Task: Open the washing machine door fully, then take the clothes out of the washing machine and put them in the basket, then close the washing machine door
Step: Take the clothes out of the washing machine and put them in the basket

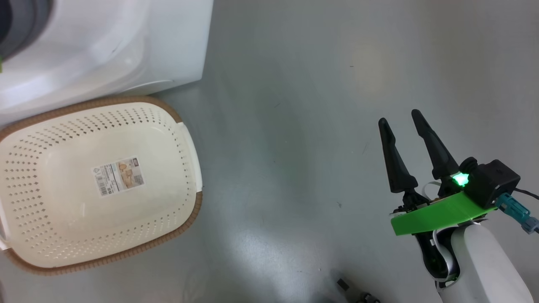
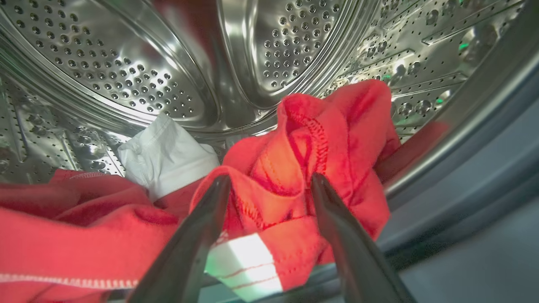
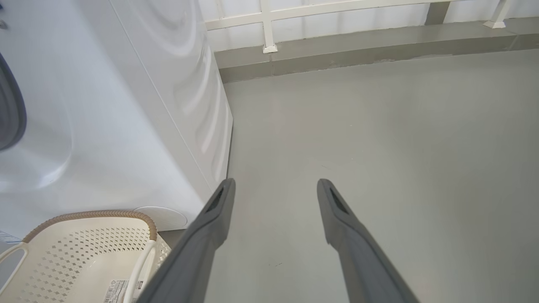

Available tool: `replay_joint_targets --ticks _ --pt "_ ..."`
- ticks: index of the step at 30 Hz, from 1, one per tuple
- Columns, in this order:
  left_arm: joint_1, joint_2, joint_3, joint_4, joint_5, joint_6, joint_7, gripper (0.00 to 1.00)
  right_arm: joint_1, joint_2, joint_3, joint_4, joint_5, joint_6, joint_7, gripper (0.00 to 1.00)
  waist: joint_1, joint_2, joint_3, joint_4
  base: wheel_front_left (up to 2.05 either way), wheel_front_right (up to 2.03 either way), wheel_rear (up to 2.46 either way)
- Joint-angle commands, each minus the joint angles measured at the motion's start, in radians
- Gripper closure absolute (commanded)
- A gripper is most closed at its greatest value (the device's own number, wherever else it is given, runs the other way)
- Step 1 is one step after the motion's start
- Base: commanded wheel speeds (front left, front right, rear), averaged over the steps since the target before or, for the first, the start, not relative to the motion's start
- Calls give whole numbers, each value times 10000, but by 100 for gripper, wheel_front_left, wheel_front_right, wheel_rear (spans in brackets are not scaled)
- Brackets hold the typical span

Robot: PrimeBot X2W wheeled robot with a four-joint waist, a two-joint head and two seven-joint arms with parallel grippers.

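I expect the red piece beside the raised fold to stay in the drum when I pull the fold: that piece's seam is white, the fold's is red.
My left gripper is inside the washing machine's steel drum, open, its two fingers on either side of a raised fold of the red clothes. White trim lies between the fingers lower down, and a white piece sticks up behind. The washing machine stands at the upper left; its door is out of view. The cream basket sits empty on the floor just in front of it. My right gripper hangs open over bare floor, far right of the basket.
Grey floor spreads to the right of the washing machine and the basket. A low kerb and white railing close it off at the back. Small dark parts lie on the floor near my base.
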Motion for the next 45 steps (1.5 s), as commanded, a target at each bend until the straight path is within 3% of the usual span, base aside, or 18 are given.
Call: replay_joint_targets --ticks 1,3,4,5,6,8,20,29,45 --pt "-89 556 16 -35 149 77 -49 0 5 -29 199 -214 132 63 -63 0 0 0 31 -42 0 0 0" --pt "-129 587 -40 85 212 117 -49 0 -15 -24 221 -222 139 63 -63 0 0 0 24 -66 0 0 0" --pt "-149 593 -74 171 231 109 -49 39 -17 -22 228 -232 144 63 -63 0 0 0 15 -74 0 0 0" --pt "-175 597 -99 218 249 110 -49 60 -16 -20 232 -245 149 63 -63 0 0 0 10 -75 0 0 0" --pt "-195 598 -118 251 262 123 -49 67 -16 -19 234 -255 153 63 -63 0 0 0 7 -75 0 0 0" --pt "-211 592 -141 322 271 142 -49 100 -20 -18 249 -266 153 63 -63 0 0 0 -12 -80 0 0 0" --pt "255 177 96 -275 -106 60 -49 100 77 -122 103 -254 118 63 -63 0 0 0 -366 218 0 0 0" --pt "1725 -498 1069 -1974 -725 -111 -49 100 227 -306 -57 -232 68 63 -63 0 0 0 -950 793 0 0 0" --pt "4139 -1858 1697 -5376 -1112 -290 -49 100 688 -457 -611 -280 0 63 -63 0 0 0 -1626 1704 0 0 0"
